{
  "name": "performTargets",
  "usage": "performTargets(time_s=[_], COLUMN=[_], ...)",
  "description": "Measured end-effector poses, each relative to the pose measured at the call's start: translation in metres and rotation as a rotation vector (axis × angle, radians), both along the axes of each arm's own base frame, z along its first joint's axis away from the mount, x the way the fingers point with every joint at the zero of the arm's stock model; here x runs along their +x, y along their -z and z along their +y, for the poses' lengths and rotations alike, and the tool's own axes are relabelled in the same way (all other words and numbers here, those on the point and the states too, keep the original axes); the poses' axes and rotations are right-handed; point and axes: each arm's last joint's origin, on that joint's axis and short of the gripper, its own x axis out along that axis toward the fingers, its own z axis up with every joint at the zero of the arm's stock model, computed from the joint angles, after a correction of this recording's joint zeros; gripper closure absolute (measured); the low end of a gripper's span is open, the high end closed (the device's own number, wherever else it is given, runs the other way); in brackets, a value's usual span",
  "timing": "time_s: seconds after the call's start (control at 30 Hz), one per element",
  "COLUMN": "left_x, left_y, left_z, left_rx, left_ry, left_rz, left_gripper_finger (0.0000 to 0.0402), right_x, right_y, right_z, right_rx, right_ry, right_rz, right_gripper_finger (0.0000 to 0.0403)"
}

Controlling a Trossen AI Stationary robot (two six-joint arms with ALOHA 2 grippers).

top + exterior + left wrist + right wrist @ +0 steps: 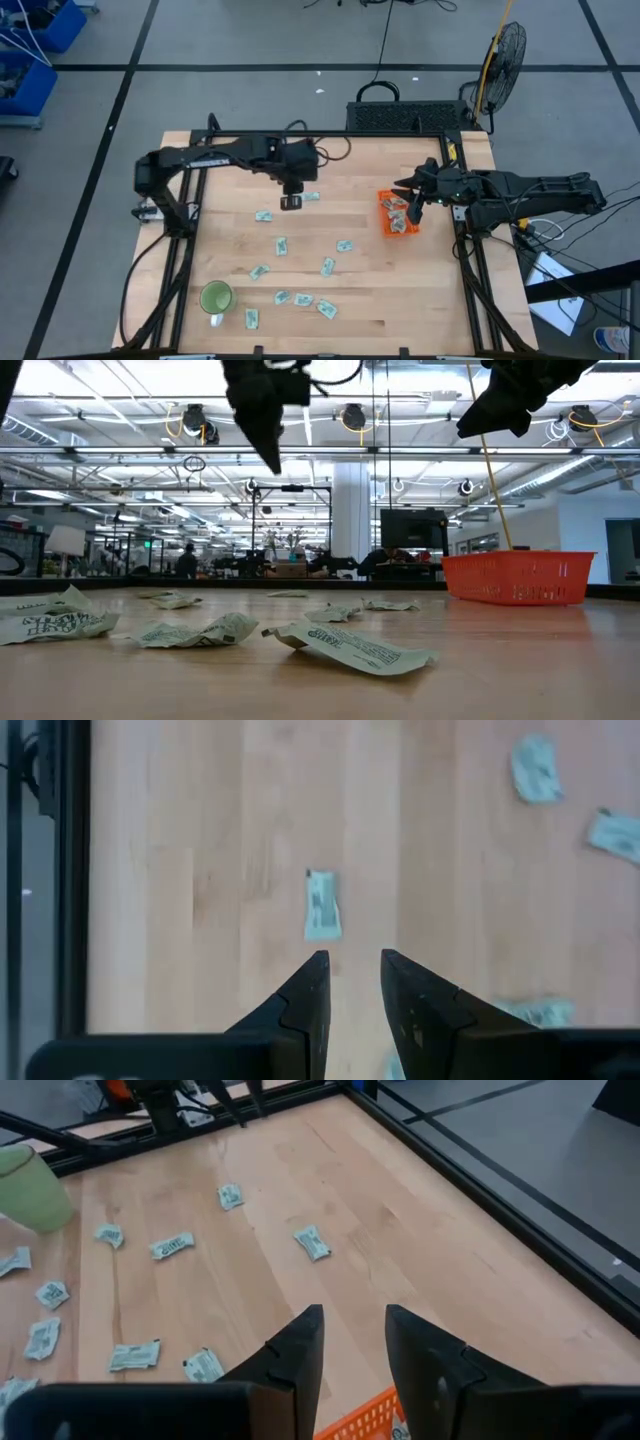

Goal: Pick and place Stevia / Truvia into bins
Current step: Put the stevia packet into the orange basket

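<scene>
The far sachet [311, 196] lies free and points lengthwise at my left gripper's open fingers. I should go on moving the fingers down until they are on both sides of its narrow width [322, 907].
Several pale green and white sachets [282, 246] lie flat and scattered on the wooden table; one sachet [322, 905] lies just beyond my left fingers. The orange tray [386, 225] sits at the table's right and holds a few sachets [397, 205]. My left gripper [353, 965] hangs high over the far middle of the table [290, 201], pointing steeply down, open, with nothing between its fingers. My right gripper [353, 1328] hovers open over the tray [414, 206], also with nothing between its fingers; the tray's rim [368, 1416] shows just below its fingers.
A round green cup [216, 297] stands near the table's front left corner. Dark frame rails [190, 215] run along the left and right table edges. A black basket [405, 118] and a fan [505, 55] stand beyond the far edge. Bare wood lies between the sachets and the tray.
</scene>
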Motion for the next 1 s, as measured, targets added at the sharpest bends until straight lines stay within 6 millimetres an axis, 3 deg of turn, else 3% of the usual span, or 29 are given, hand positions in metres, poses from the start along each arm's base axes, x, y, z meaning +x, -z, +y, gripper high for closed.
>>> performTargets(time_s=[0.13, 0.23, 0.37, 0.53, 0.77, 1.0], left_x=[-0.005, -0.005, -0.007, -0.007, -0.001, 0.002], left_y=[0.049, 0.087, 0.124, 0.143, 0.183, 0.191], left_z=[0.004, 0.002, 0.002, 0.007, 0.010, 0.014], left_rx=[0.021, 0.060, 0.088, 0.050, 0.047, 0.062], left_ry=[-0.061, -0.011, -0.002, -0.073, -0.078, -0.149], left_rz=[-0.104, -0.192, -0.293, -0.351, -0.254, -0.254], left_gripper_finger=[0.0302, 0.0302, 0.0302, 0.0302, 0.0302, 0.0306], right_x=[0.000, 0.000, 0.000, 0.001, 0.002, 0.002], right_y=[0.000, 0.000, 0.000, -0.002, -0.004, -0.003], right_z=[0.000, 0.000, 0.000, 0.000, 0.000, 0.000], right_rx=[0.001, 0.002, 0.003, 0.002, -0.012, -0.014], right_ry=[0.001, 0.001, 0.002, 0.002, -0.006, -0.007], right_rz=[0.000, -0.002, -0.002, -0.019, -0.038, -0.036], right_gripper_finger=[0.0300, 0.0300, 0.0300, 0.0300, 0.0300, 0.0300])
